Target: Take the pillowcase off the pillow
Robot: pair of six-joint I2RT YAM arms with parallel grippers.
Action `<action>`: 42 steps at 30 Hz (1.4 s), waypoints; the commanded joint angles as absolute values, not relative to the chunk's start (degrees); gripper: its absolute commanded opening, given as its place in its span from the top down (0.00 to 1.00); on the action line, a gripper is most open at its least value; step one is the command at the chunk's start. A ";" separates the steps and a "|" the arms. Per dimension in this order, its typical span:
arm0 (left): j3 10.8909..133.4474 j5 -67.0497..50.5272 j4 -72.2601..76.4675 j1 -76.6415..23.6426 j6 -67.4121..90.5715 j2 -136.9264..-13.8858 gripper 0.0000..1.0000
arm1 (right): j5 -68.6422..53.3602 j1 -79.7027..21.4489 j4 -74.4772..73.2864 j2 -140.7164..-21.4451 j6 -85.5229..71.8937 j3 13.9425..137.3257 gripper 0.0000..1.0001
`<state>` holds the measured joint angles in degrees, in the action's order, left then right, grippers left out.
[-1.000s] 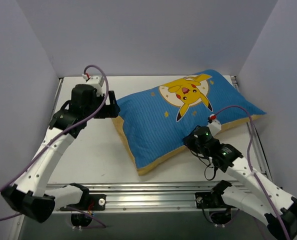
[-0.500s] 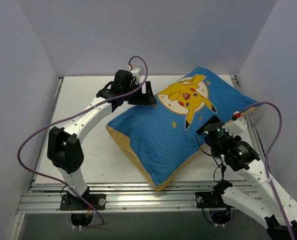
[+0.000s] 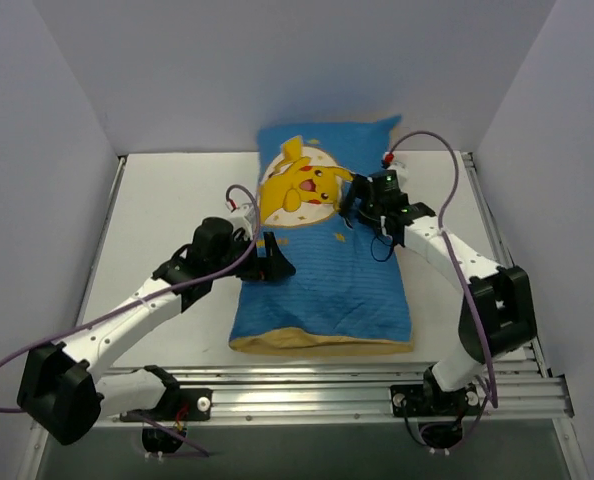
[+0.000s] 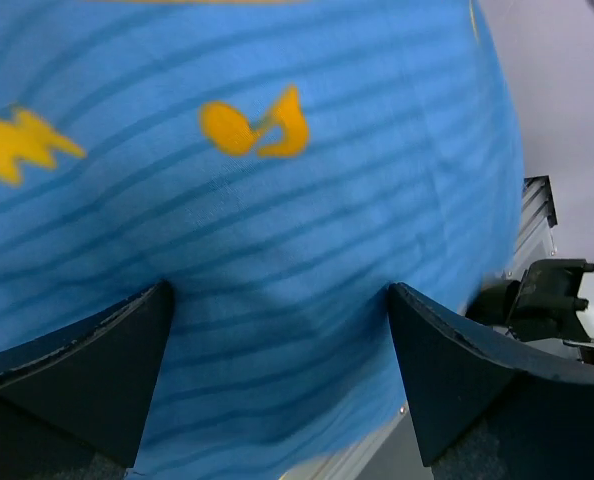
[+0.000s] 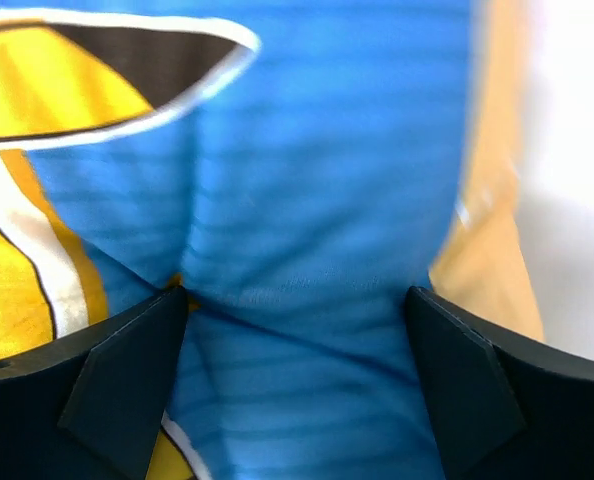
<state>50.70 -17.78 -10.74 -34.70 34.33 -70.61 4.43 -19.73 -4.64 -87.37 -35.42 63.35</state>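
The pillowcase's yellow-trimmed end [image 3: 320,343] is near the front rail, so the robot should swing the pillowcase to an angle before its left gripper grabs the yellow trim [image 3: 381,346].
The blue striped pillowcase [image 3: 322,285] lies lengthwise on the table, its yellow-trimmed end [image 3: 317,345] toward the front and its far end against the back wall. The yellow character print [image 3: 297,185] faces up near the far end. The pillow is hidden inside the cover. My left gripper [image 3: 275,262] is open at the cover's left side, its fingers spread wide and pressed into blue fabric [image 4: 277,150]. My right gripper [image 3: 355,200] is open on the upper right part, beside the print, and blue fabric [image 5: 327,150] bulges between its fingers [image 5: 127,380].
The white table [image 3: 167,200] shows bare surface left of the pillowcase and a narrower strip on the right [image 3: 447,210]. A metal rail [image 3: 307,385] runs along the front edge. Grey walls close in the back and both sides.
The pillowcase swung from lying diagonally to pointing at the back wall. My left gripper came from the back to its left side. My right gripper moved up to the far right part and opened.
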 commanded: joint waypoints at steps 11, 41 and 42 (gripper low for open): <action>59.58 -15.74 -14.23 -25.04 34.73 -80.33 0.04 | -10.19 -27.42 0.29 -120.84 -27.69 102.71 0.17; 78.57 43.14 -14.17 -79.89 -12.56 -100.35 0.02 | -6.41 -7.04 -18.81 -54.76 -36.48 47.99 0.05; 78.66 43.85 -12.85 -80.07 -13.00 -101.33 0.01 | -6.68 -5.99 -19.07 -53.62 -36.39 47.38 0.05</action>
<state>74.67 37.80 -21.08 -79.81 -8.27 -99.74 -5.30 -8.03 -16.69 -56.66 -36.03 48.21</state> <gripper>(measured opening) 0.984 0.952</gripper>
